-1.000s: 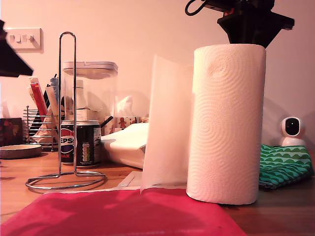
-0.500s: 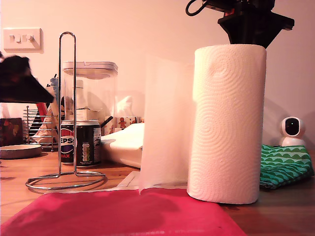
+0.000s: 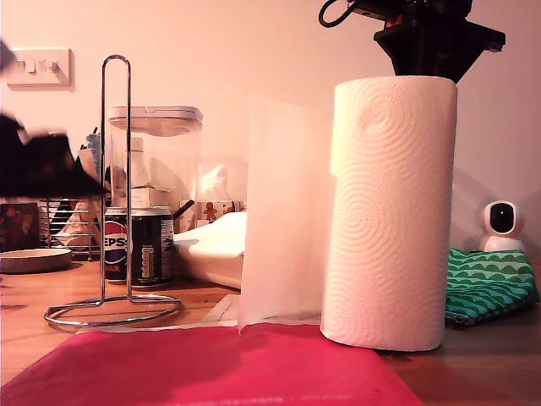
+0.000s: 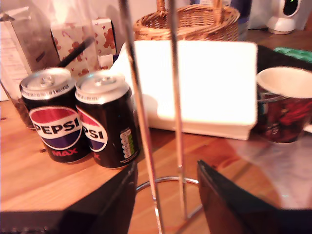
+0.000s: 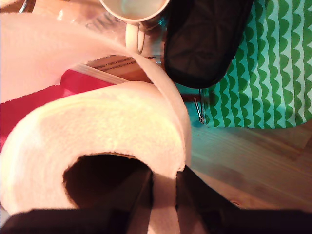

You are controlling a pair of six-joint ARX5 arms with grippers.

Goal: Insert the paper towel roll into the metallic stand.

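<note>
I expect the metallic stand [image 3: 128, 186] to follow upright in one piece when I pull a wire, because the wide ring base [image 3: 114, 323] lies flat under the upright wires.
The paper towel roll [image 3: 389, 211] stands upright on the red cloth toward the exterior view's right, its loose sheet [image 3: 283, 220] hanging beside it. My second gripper [image 5: 163, 195] comes down from above and is shut on the roll's wall [image 5: 97, 131], one finger inside the core and one outside. The metallic stand [image 3: 116, 186] rises at the exterior view's left. Its two upright wires [image 4: 141, 97] stand between the spread fingers [image 4: 109, 204] of my first gripper [image 4: 165, 195], which is open. In the exterior view that gripper is a dark blur [image 3: 42, 165] left of the stand.
Two Pepsi cans [image 4: 51, 122] and a clear canister [image 3: 161, 152] stand right behind the stand. A white folded bag [image 4: 195, 83], a mug [image 4: 282, 105] and a wicker basket [image 4: 190, 19] lie beyond. A green patterned cloth [image 3: 486, 283] and a small white camera [image 3: 501, 222] are at the exterior view's right.
My first gripper has come down and rightward from the exterior view's upper left toward the stand. The roll and my second gripper have stayed in place; the loose sheet shifted slightly.
</note>
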